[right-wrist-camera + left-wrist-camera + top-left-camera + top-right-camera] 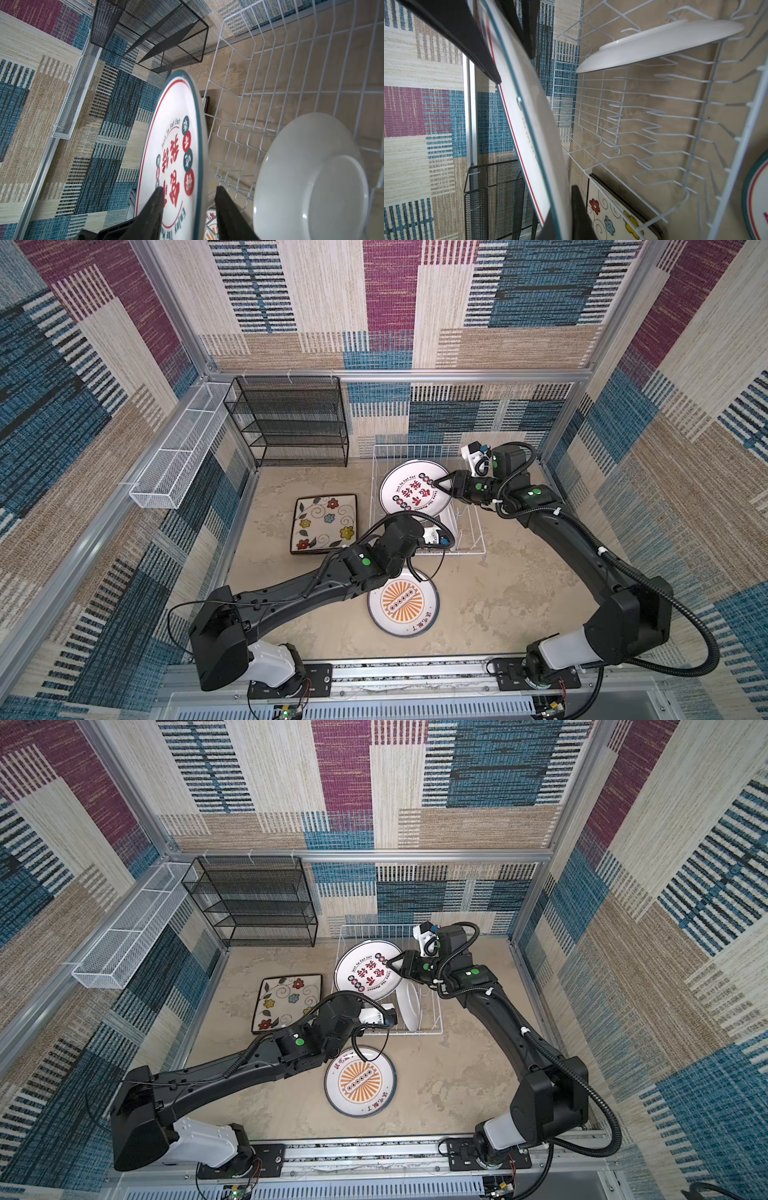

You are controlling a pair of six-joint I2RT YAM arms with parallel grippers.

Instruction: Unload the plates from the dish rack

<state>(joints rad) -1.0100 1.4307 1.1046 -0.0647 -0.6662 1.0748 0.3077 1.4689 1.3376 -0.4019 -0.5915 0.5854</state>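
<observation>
My left gripper is on the red-character plate's lower edge (pixel 376 994), toward the sunburst plate, so it should change over to the edge (pixel 336 969) opposite my right gripper.
A round plate (pixel 409 495) with red characters and a dark rim stands tilted above the white wire dish rack (pixel 376 472). My left gripper (pixel 562 207) is shut on its lower edge. My right gripper (pixel 189 188) straddles the plate's (pixel 176 145) opposite edge, one finger over the face and one behind, with a slim gap showing, so it is open. A white plate (pixel 448 526), back showing, stands upright among the tines. A square flowered plate (pixel 324 522) and an orange sunburst plate (pixel 402 601) lie flat on the table.
A black mesh shelf unit (pixel 291 423) stands against the back wall, left of the rack. A long white mesh basket (pixel 178 456) hangs on the left wall. Patterned walls close in on three sides.
</observation>
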